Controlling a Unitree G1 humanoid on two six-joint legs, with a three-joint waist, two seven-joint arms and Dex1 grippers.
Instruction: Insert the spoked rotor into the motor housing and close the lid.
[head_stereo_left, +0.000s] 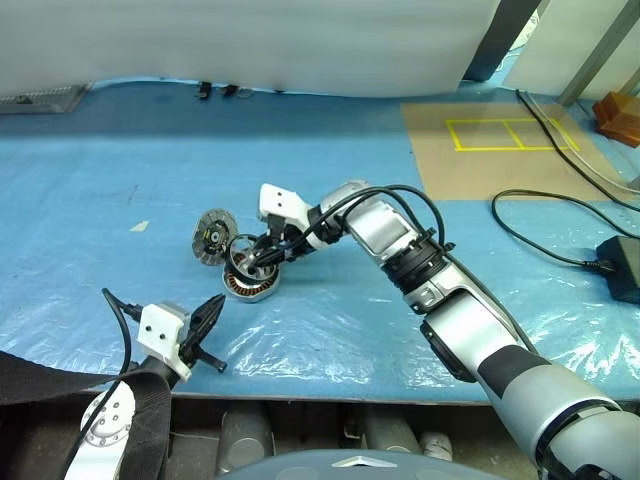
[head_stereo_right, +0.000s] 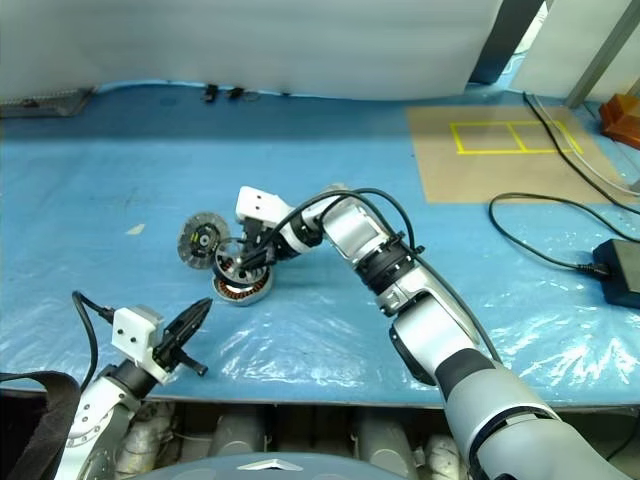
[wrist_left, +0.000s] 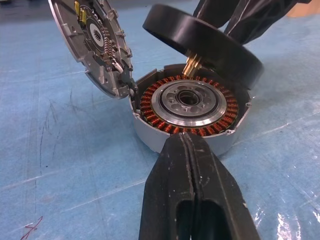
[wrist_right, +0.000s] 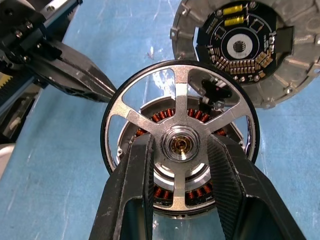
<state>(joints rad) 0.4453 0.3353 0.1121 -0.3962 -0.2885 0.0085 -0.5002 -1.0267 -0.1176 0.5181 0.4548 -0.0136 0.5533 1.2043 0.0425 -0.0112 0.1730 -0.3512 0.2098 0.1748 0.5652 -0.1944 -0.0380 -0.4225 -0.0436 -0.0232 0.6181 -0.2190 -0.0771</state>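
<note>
My right gripper should lower the spoked rotor (wrist_left: 202, 45), which slants above the motor housing's hole, into it, then open and push the rotor's middle (wrist_right: 180, 144) down with closed fingers.
The motor housing (head_stereo_left: 256, 290) sits on the blue sheet, its copper windings (wrist_left: 150, 107) facing up around a central hole. The spoked rotor (wrist_right: 181, 95) hangs tilted just above the housing, its brass shaft pointing at the hole. My right gripper (wrist_right: 180, 150) is shut on the rotor's hub, its fingers passing between the spokes. The lid (head_stereo_left: 213, 237) stands on edge, leaning against the housing's left side with its dark circuit face (wrist_right: 240, 47) showing. My left gripper (wrist_left: 184, 142) is shut and empty, hovering near the table's front edge and pointing at the housing.
A brown board with yellow tape squares (head_stereo_left: 495, 135) lies at the back right. A black cable (head_stereo_left: 530, 235) runs to a power adapter (head_stereo_left: 622, 265) at the right edge. An orange object (head_stereo_left: 620, 115) sits at the far right. The blue sheet (head_stereo_left: 100, 180) covers the table.
</note>
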